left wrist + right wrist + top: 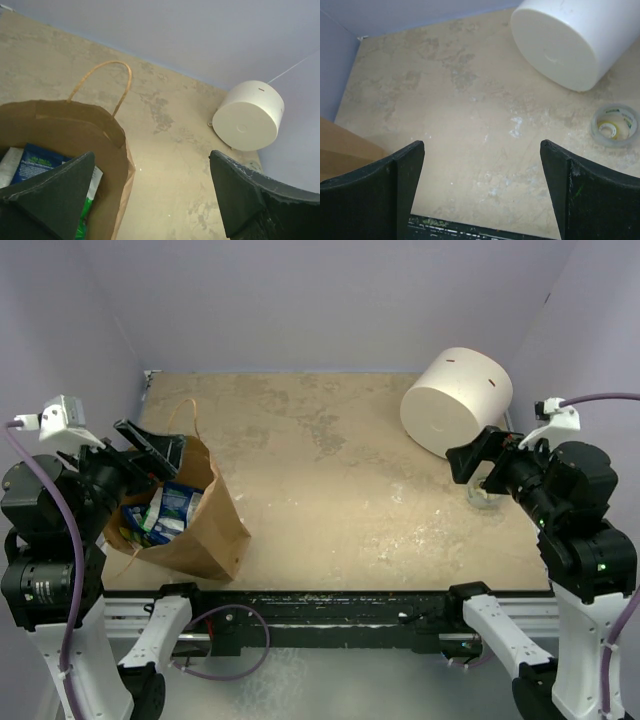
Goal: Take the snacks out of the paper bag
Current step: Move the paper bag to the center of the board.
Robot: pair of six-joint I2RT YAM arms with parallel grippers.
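Note:
The paper bag [212, 528] stands a long way from my right gripper, so my left gripper should bring it over by its loop handle [194, 408] and hand that handle across.
The brown paper bag [205, 525] stands open at the table's left front, one loop handle [107, 80] standing up from its back rim. Inside it show the snacks [165, 512]: a blue-and-white packet [32, 161] and a green one [85, 212]. My left gripper [150, 447] hangs open just above the bag's mouth; in the left wrist view its gripper [152, 154] straddles the bag's right rim with nothing between the fingers. My right gripper [468, 460] is open and empty at the right side, far from the bag; the right wrist view has the gripper [481, 143] over bare table.
A big white cylinder [455, 400] lies on its side at the back right. A clear tape roll [614, 125] sits just in front of it, close to my right gripper. Purple walls close in the table on three sides.

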